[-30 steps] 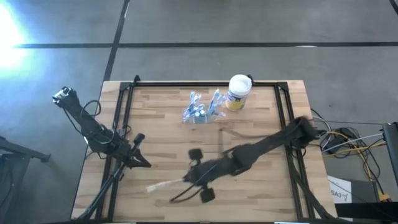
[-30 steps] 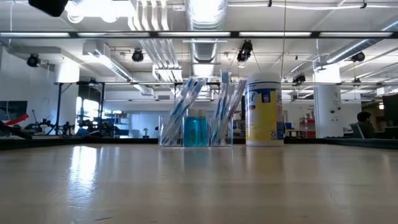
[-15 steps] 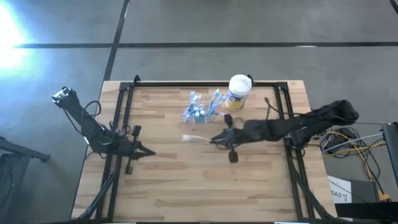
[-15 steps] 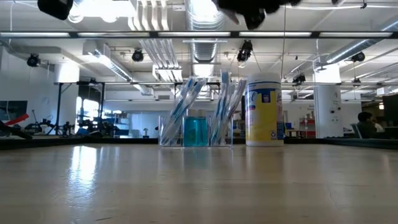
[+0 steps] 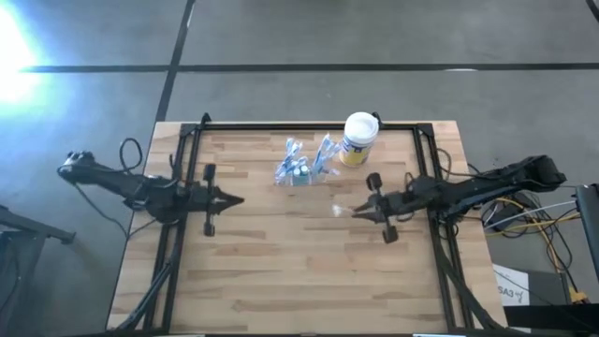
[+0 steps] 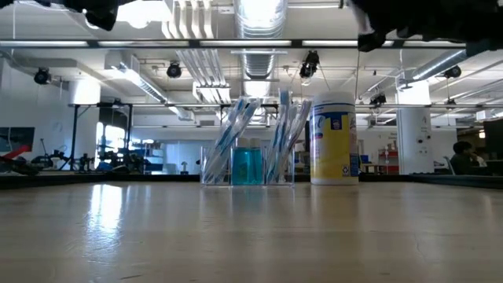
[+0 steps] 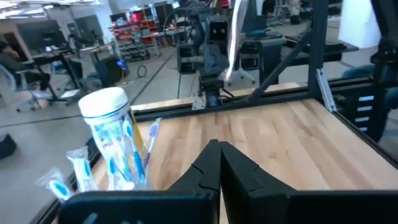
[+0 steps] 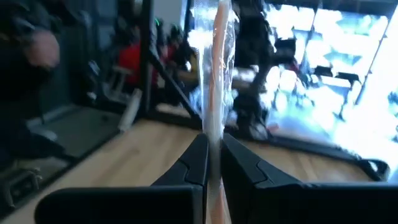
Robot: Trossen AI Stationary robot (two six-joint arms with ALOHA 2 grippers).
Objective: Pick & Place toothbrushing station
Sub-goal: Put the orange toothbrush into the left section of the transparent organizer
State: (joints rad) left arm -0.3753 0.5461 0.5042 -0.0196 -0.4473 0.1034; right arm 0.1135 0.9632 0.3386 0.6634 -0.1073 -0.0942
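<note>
The wrapped toothbrush is pinched near its lower end [image 7: 228, 76] by my right gripper, so my left gripper should first take the toothbrush's upper part [image 7: 237, 17] to free the toothbrush's lower end for the station.
The toothbrushing station [image 5: 301, 165], a clear holder with wrapped toothbrushes and a blue bottle, stands on the wooden table at the far middle, also in the low view [image 6: 247, 161]. My right gripper [image 5: 356, 212] hovers to its near right, shut on a wrapped toothbrush [image 8: 219, 68]. That toothbrush also shows in the left wrist view [image 7: 235, 37]. My left gripper [image 5: 240, 198] is shut and holds nothing, above the table's left half, pointing toward the right edge. My right gripper pinches the wrapped toothbrush near its lower end [image 8: 214, 140] between the two fingers. The fingers lie level, coming from the table's right side. The toothbrush stands nearly upright above the fingers, clear of the table.
A white canister [image 5: 358, 139] with a yellow label stands right beside the station toward the far right, seen too in the low view [image 6: 334, 137]. A black frame [image 5: 299, 127] runs along the table's far and side edges. Bare wood lies across the near half.
My right gripper has carried the wrapped toothbrush from the near middle of the table toward the far edge, then toward the right edge. The toothbrush, lying long and flat before, now stands nearly upright. My left gripper has swung toward the far edge and now points at the right edge.
</note>
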